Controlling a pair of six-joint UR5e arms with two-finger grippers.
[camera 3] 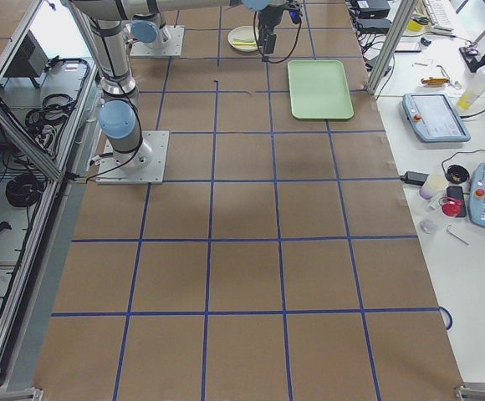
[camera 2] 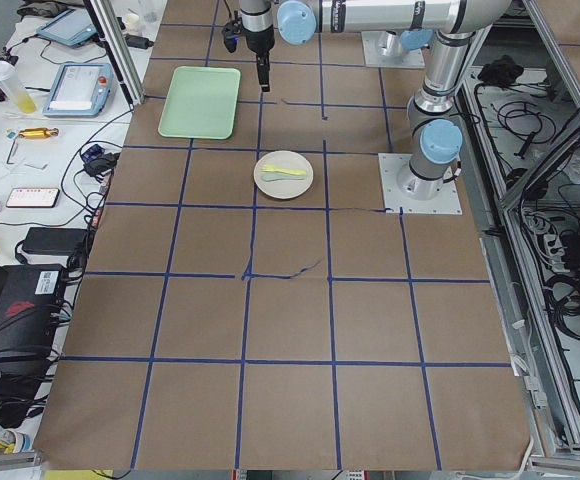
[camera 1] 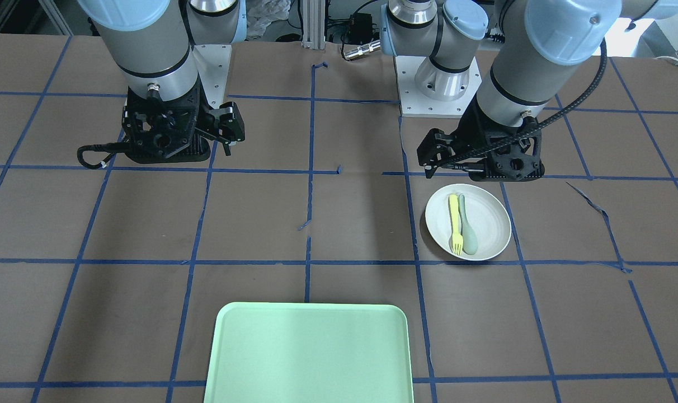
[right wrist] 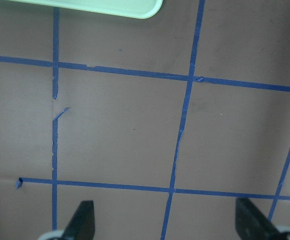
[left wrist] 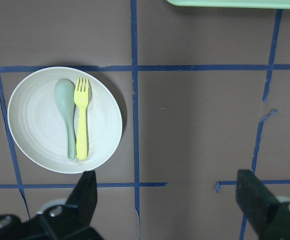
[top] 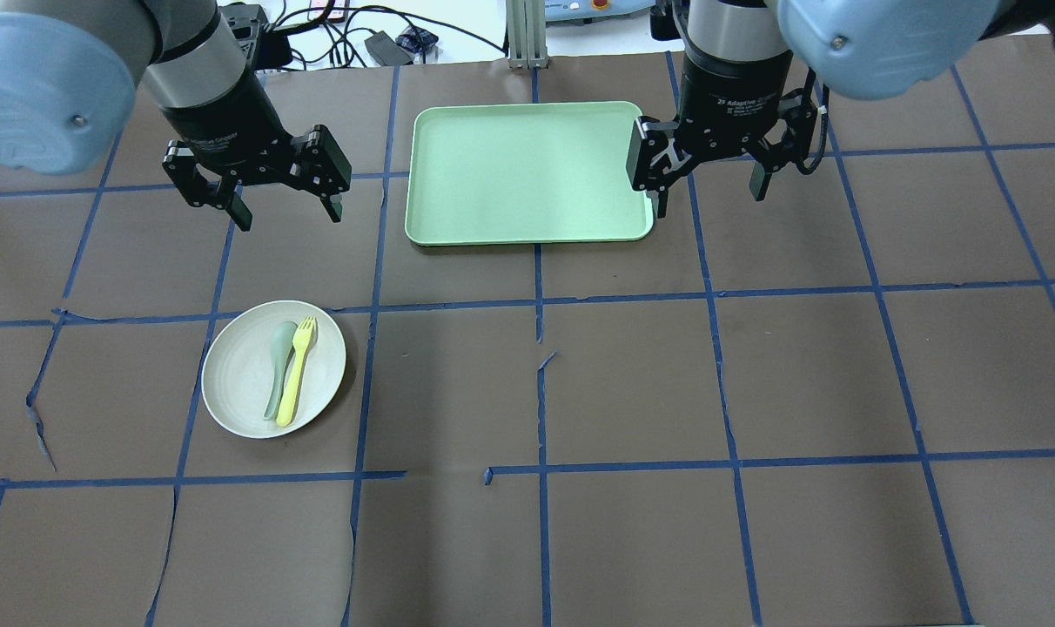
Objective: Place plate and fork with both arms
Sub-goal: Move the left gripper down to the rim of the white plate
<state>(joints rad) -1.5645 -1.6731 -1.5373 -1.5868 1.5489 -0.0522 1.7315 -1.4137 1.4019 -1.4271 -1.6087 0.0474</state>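
Note:
The off-white plate's rim is clear on the grey-green spoon's side, so my open left gripper should keep approaching until its fingers straddle that rim (camera 1: 508,216).
The off-white plate (top: 240,383) lies on the table's left half; it also shows in the front view (camera 1: 491,224) and the left wrist view (left wrist: 35,125). The yellow fork (top: 297,370) (camera 1: 456,223) (left wrist: 82,125) lies on it beside a grey-green spoon (top: 278,361) (left wrist: 67,115). My left gripper (top: 289,216) (left wrist: 170,200) hangs open and empty high above the table near the plate, not touching it. My right gripper (top: 708,200) (right wrist: 169,220) hangs open and empty above bare table by the tray's right edge.
A mint-green rectangular tray (top: 527,170) (camera 1: 311,352) lies at the table's far middle, with nothing on it. The brown table cover carries a blue tape grid. Both arm bases (camera 1: 437,84) stand at the robot's side of the table.

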